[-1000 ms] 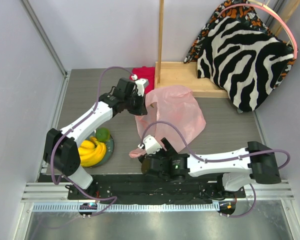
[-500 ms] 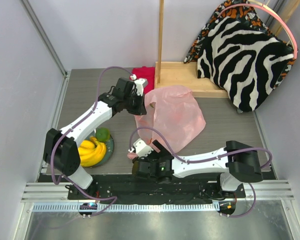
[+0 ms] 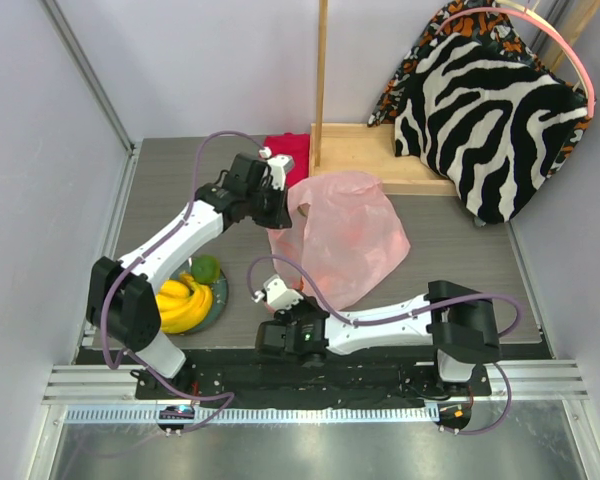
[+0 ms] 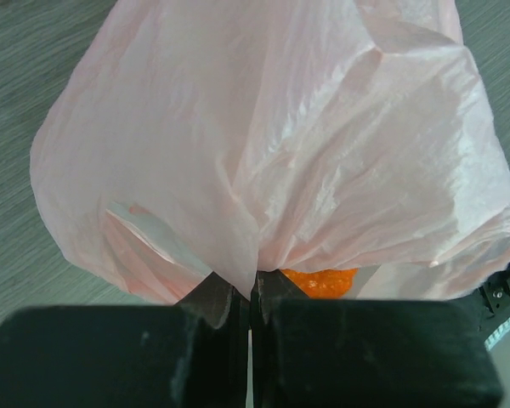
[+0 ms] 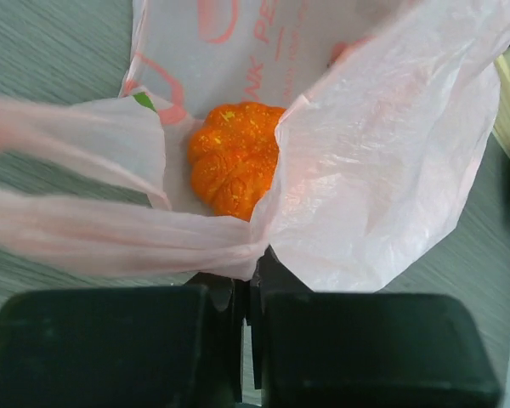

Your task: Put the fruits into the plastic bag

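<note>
My left gripper should raise the bag's far edge (image 3: 303,196) so that my right gripper can take it before reaching the green fruit, because both my grippers are holding the slumped bag's opening (image 3: 293,249).
The pink plastic bag (image 3: 352,232) lies mid-table with its mouth held open from two sides. My left gripper (image 3: 280,208) is shut on the bag's far edge (image 4: 253,280). My right gripper (image 3: 283,298) is shut on the near edge and handle (image 5: 252,270). An orange fruit (image 5: 235,158) rests inside the bag, and in the left wrist view this orange fruit (image 4: 320,281) shows just under the film. The yellow bananas (image 3: 182,305) and a green fruit (image 3: 206,268) sit on the grey-blue plate (image 3: 220,296) at the left.
A folded magenta-red cloth (image 3: 289,150) lies behind the left gripper. A wooden frame (image 3: 365,150) and a zebra-print cushion (image 3: 490,110) stand at the back right. Grey walls close in the left and right sides.
My right arm has swung left along the near edge and its jaws have shut on the bag's near edge. The left gripper keeps its hold, barely moving.
</note>
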Available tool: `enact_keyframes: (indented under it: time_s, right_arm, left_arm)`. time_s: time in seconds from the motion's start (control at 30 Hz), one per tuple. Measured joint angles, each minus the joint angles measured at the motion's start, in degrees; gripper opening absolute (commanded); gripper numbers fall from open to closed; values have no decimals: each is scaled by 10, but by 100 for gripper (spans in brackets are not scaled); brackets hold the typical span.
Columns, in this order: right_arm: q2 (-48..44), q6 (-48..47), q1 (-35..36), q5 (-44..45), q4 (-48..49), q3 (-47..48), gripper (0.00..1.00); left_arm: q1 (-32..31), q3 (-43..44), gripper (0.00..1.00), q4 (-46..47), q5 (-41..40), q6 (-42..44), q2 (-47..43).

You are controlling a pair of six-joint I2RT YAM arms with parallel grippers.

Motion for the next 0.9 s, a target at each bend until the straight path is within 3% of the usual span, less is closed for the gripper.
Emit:
enact_keyframes:
  time_s: [0.17, 0.3, 0.47, 0.57, 0.73, 0.9]
  right_arm:
    - [-40, -7, -6, 1, -8, 16, 1]
    - [-177, -37, -34, -45, 11, 27, 1]
    - [-380, -61, -134, -120, 66, 49, 1]
    - [-438, -65, -164, -141, 77, 51, 1]
    - [-469, -60, -172, -171, 86, 32, 1]
    - [-441, -29, -174, -216, 82, -31, 5]
  left_arm:
    - [3, 48, 0, -41, -3, 3, 7]
    - [4, 139, 0, -97, -8, 11, 16]
    - [5, 268, 0, -160, -7, 14, 17]
    - [5, 343, 0, -191, 3, 14, 25]
    - [5, 433, 0, -234, 28, 16, 59]
    - [5, 440, 0, -271, 43, 25, 110]
